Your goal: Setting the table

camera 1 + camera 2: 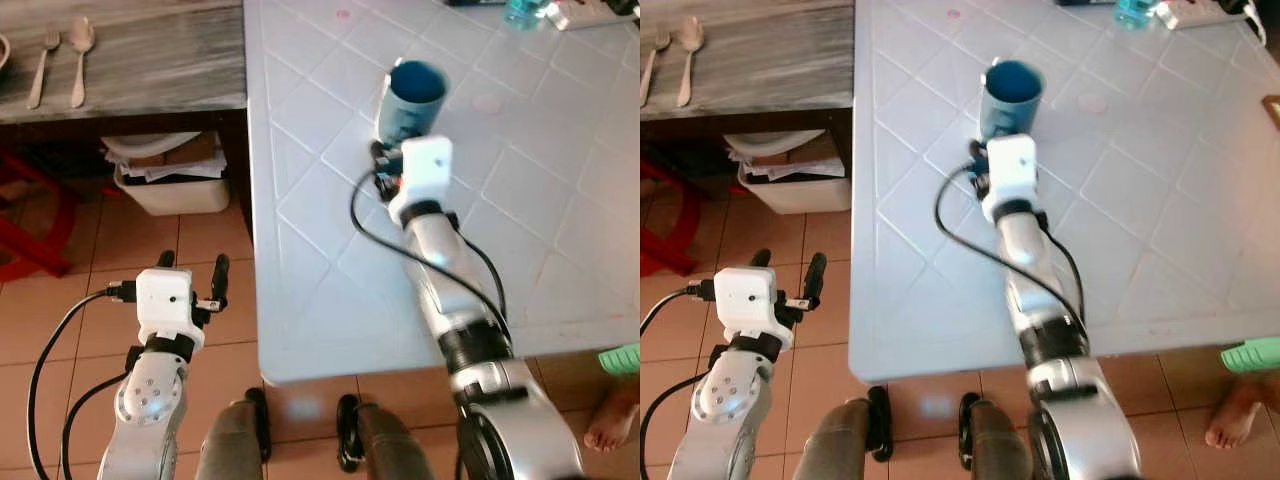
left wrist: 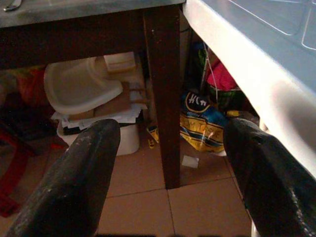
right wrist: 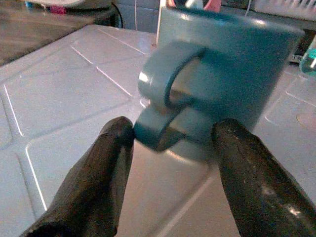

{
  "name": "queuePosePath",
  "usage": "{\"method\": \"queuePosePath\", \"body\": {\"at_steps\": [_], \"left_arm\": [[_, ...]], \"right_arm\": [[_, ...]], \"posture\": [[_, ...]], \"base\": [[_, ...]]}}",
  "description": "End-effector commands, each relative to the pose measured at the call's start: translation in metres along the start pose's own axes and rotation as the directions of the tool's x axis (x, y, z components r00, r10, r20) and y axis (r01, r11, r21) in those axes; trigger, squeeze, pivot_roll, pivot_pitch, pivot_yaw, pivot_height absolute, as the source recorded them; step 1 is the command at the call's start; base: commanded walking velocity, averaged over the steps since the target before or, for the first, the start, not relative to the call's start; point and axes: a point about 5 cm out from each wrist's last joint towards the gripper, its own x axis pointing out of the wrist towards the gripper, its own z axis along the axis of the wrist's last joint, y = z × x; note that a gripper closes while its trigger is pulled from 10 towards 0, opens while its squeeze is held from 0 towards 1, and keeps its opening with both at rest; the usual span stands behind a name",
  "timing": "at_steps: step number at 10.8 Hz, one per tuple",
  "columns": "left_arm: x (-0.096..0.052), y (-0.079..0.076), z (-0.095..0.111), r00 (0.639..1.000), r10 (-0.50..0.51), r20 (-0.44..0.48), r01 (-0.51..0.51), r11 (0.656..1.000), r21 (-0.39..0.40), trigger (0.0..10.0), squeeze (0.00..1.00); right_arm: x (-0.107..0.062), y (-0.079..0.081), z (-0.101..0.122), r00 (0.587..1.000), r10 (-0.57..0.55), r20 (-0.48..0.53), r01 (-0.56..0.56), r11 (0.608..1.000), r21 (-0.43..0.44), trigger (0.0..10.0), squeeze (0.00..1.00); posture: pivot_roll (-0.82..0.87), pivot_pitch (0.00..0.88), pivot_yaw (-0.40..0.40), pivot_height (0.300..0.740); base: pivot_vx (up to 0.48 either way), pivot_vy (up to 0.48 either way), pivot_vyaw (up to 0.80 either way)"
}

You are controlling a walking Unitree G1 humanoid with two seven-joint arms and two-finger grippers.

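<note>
I expect a white strip to come along when I carry the blue mug by its handle, because the white strip sits tight against the blue mug's side.
A blue mug stands upright on the white tiled table, its handle turned toward me. My right gripper is stretched over the table at the mug's near side and is open. The mug's handle sits between the two black fingers, with one fingertip close against its lower end. My left gripper hangs open over the tiled floor beside the table's left edge, holding nothing. A fork and a spoon lie on the grey wooden table at the far left.
A white bin stuffed with papers and a plate sits under the wooden table, by its dark leg. A red frame stands on the floor at the left. A person's bare foot shows at the lower right. A bottle stands far back.
</note>
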Motion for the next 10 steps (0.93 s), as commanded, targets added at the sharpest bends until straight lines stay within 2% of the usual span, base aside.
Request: {"method": "queuePosePath", "body": {"at_steps": [1, 5, 6, 7, 10], "left_arm": [[-0.003, 0.0, -0.004, 1.0, 0.001, -0.018, -0.001, 1.0, 0.009, 10.0, 0.0], [-0.002, 0.001, -0.004, 1.0, -0.003, -0.017, 0.003, 1.0, 0.012, 10.0, 0.0], [-0.001, 0.001, -0.004, 1.0, -0.004, -0.017, 0.004, 1.0, 0.012, 10.0, 0.0], [-0.001, 0.001, -0.004, 1.0, -0.006, -0.017, 0.006, 1.0, 0.012, 10.0, 0.0], [-0.001, 0.001, -0.003, 1.0, -0.005, -0.015, 0.005, 1.0, 0.011, 10.0, 0.0]], "right_arm": [[-0.004, -0.001, 0.0, 1.0, 0.004, 0.005, -0.004, 1.0, -0.004, 0.0, 0.0], [-0.028, -0.016, -0.015, 0.999, -0.017, -0.037, 0.016, 1.0, -0.027, 0.0, 0.0], [-0.029, -0.016, -0.015, 0.999, -0.015, -0.042, 0.014, 1.0, -0.023, 8.7, 0.0], [-0.028, -0.014, -0.013, 0.999, -0.005, -0.038, 0.005, 1.0, -0.01, 10.0, 1.0], [-0.022, 0.006, -0.004, 0.999, 0.038, -0.005, -0.038, 0.999, -0.013, 10.0, 1.0]], "posture": [[0.07, 0.278, -0.008, 0.74], [0.05, 0.276, 0.0, 0.74], [0.05, 0.277, 0.001, 0.74], [0.05, 0.276, 0.001, 0.74], [0.06, 0.277, -0.001, 0.74]], "base": [[0.0, 0.0, 0.0], [0.0, 0.0, 0.0], [0.0, 0.0, 0.0], [0.0, 0.0, 0.0], [0.0, 0.0, 0.0]]}}
